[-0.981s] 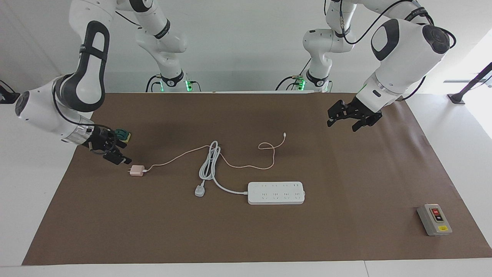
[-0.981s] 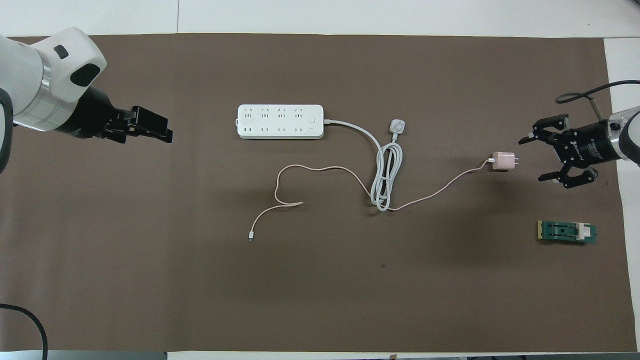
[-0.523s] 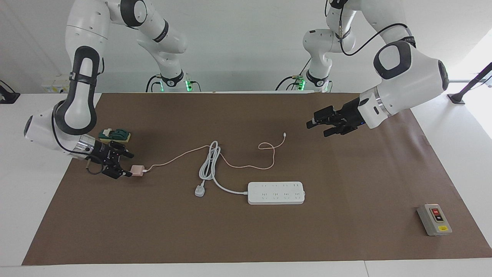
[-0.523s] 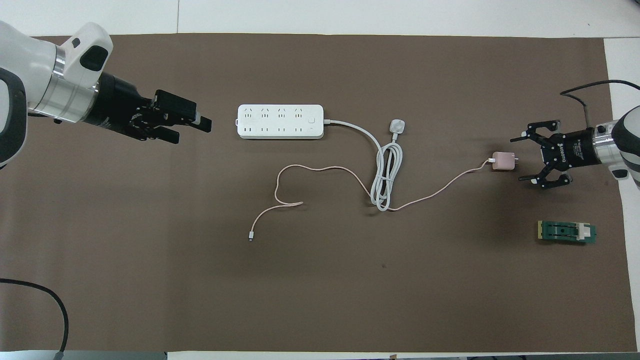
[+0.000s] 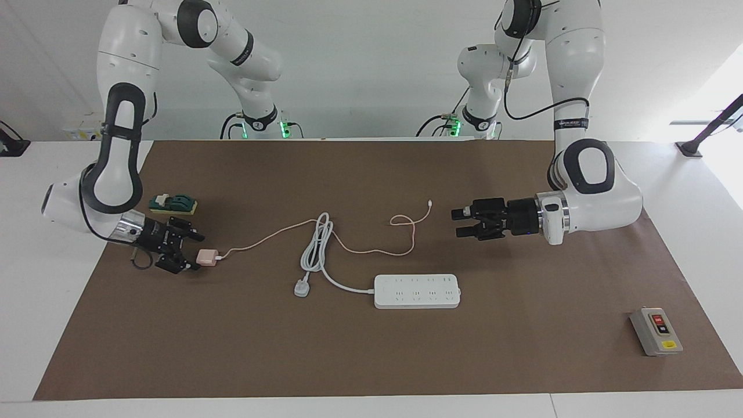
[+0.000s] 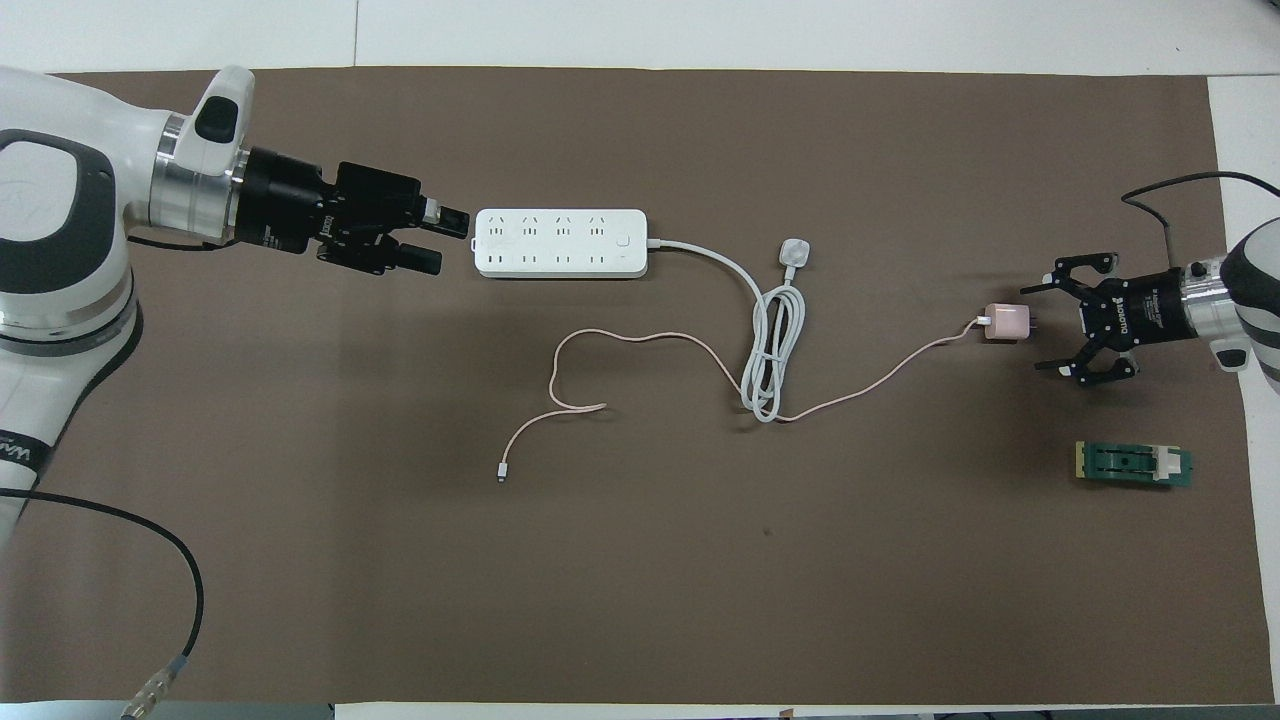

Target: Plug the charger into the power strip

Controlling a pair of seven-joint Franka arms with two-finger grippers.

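The pink cable (image 6: 882, 380) only runs past the coiled white cord's end (image 6: 764, 414), so the cable will slide free of the cord when I carry the charger.
The pale-pink charger (image 5: 206, 256) (image 6: 1005, 322) lies on the brown mat toward the right arm's end. Its thin pink cable (image 5: 371, 251) (image 6: 640, 338) winds across to a tiny connector (image 5: 429, 203) (image 6: 502, 473). My right gripper (image 5: 194, 252) (image 6: 1038, 327) is low at the charger's prong end. It is open, one finger on each side, holding nothing. The white power strip (image 5: 417, 291) (image 6: 560, 243) lies flat mid-table. My left gripper (image 5: 457, 223) (image 6: 445, 240) hangs open and empty over the mat, beside the strip's end toward the left arm.
The strip's thick white cord coils over the pink cable and ends in a white plug (image 5: 301, 287) (image 6: 796, 252). A green block (image 5: 173, 204) (image 6: 1133, 464) sits nearer the robots than the charger. A grey switch box (image 5: 656, 331) stands toward the left arm's end.
The left gripper has swung down and in toward the power strip's end. The right gripper has dropped and closed in on the charger's prong end, still open.
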